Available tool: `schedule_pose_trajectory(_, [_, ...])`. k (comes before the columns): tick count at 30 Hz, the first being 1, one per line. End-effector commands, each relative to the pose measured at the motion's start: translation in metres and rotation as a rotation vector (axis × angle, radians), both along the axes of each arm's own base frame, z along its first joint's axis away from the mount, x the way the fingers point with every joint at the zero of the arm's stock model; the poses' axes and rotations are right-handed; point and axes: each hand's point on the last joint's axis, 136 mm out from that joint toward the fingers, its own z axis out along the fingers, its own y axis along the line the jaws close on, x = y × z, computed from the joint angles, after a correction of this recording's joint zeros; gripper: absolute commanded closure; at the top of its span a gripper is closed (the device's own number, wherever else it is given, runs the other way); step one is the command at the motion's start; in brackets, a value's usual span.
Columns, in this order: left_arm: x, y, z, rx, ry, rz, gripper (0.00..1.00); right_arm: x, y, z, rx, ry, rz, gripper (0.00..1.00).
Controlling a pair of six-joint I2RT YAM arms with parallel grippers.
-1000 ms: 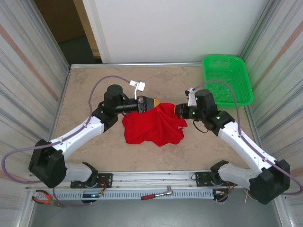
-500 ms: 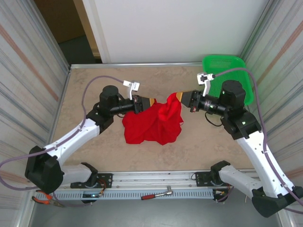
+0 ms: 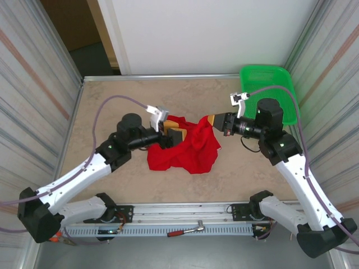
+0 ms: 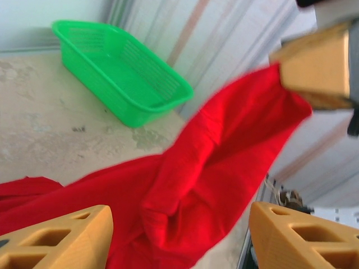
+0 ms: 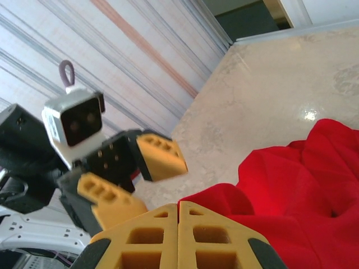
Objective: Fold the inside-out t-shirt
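The red t-shirt is hanging in limp folds (image 3: 200, 141) from the robot's right gripper, so its raised edge (image 3: 205, 123) will pull tight and the rest will hang loosely when the robot lifts.
The red inside-out t-shirt (image 3: 188, 151) lies crumpled at the table's middle. One edge is pulled up toward the right. My right gripper (image 3: 212, 120) is shut on that raised edge; in the left wrist view the t-shirt (image 4: 224, 162) hangs from its tip (image 4: 314, 61). In the right wrist view the t-shirt (image 5: 297, 196) spreads from my shut right gripper (image 5: 179, 221). My left gripper (image 3: 173, 132) stands open at the shirt's upper left, nothing pinched. Its fingers (image 4: 56, 241) frame the hanging cloth, and it appears as the open left gripper (image 5: 134, 176) in the right wrist view.
A green mesh basket (image 3: 269, 92) stands at the back right corner, also seen as the basket (image 4: 123, 73) in the left wrist view. Corrugated walls close both sides. A wrench (image 3: 188, 230) lies on the front rail below the table (image 3: 112, 106).
My left gripper has opened, let go of the shirt and drawn back slightly. My right gripper swung up and right with a shirt edge, then came down a little toward the middle.
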Motion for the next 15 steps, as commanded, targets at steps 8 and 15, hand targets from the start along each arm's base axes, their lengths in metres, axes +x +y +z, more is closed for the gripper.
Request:
schedule_pose_trajectory(8, [0.021,-0.029,-0.041,0.021,0.053,0.028,0.33,-0.006,-0.004,0.008,0.033,-0.018,-0.006,1.0])
schedule_pose_trajectory(15, [0.025,-0.05,-0.049,-0.022,0.097,-0.034,0.36,-0.006,-0.004,0.009,0.042,-0.02,-0.006,1.0])
